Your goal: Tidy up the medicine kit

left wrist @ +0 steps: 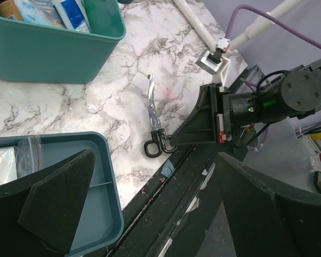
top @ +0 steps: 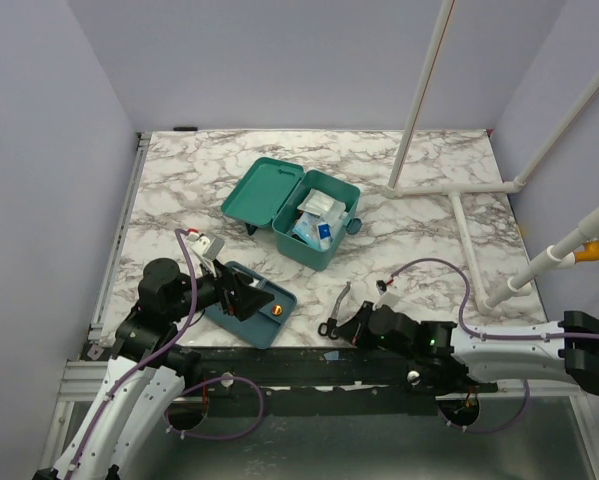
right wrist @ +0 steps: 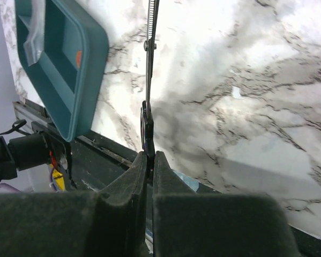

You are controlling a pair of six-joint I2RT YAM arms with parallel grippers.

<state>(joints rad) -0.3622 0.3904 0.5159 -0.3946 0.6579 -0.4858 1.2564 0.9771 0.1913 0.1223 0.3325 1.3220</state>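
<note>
My right gripper grips the scissors by the handle end [top: 327, 328] with the blades [top: 341, 298] leading, so my left gripper should grasp the blades before the scissors reach the kit.
The medicine kit [top: 301, 243] stands open at mid-table, its lid [top: 264, 190] laid back to the left and white and blue packets [top: 317, 218] inside; its teal wall [left wrist: 47, 51] also shows in the left wrist view. Metal scissors [top: 339, 305] [left wrist: 152, 110] [right wrist: 149, 59] with black handles lie near the table's front edge. My right gripper [top: 333, 327] [right wrist: 150, 158] is shut on the scissors' handle end. Over the dark teal tray [top: 269, 335] [left wrist: 104, 182] my left gripper [top: 249, 297] [left wrist: 156, 160] stands wide open, holding nothing.
The tray [right wrist: 90, 48] holds a clear zip bag [left wrist: 13, 160] and a small orange item [top: 277, 312]. A white pipe frame [top: 459, 190] stands at the back right. A black rail [left wrist: 165, 214] runs along the table's front edge.
</note>
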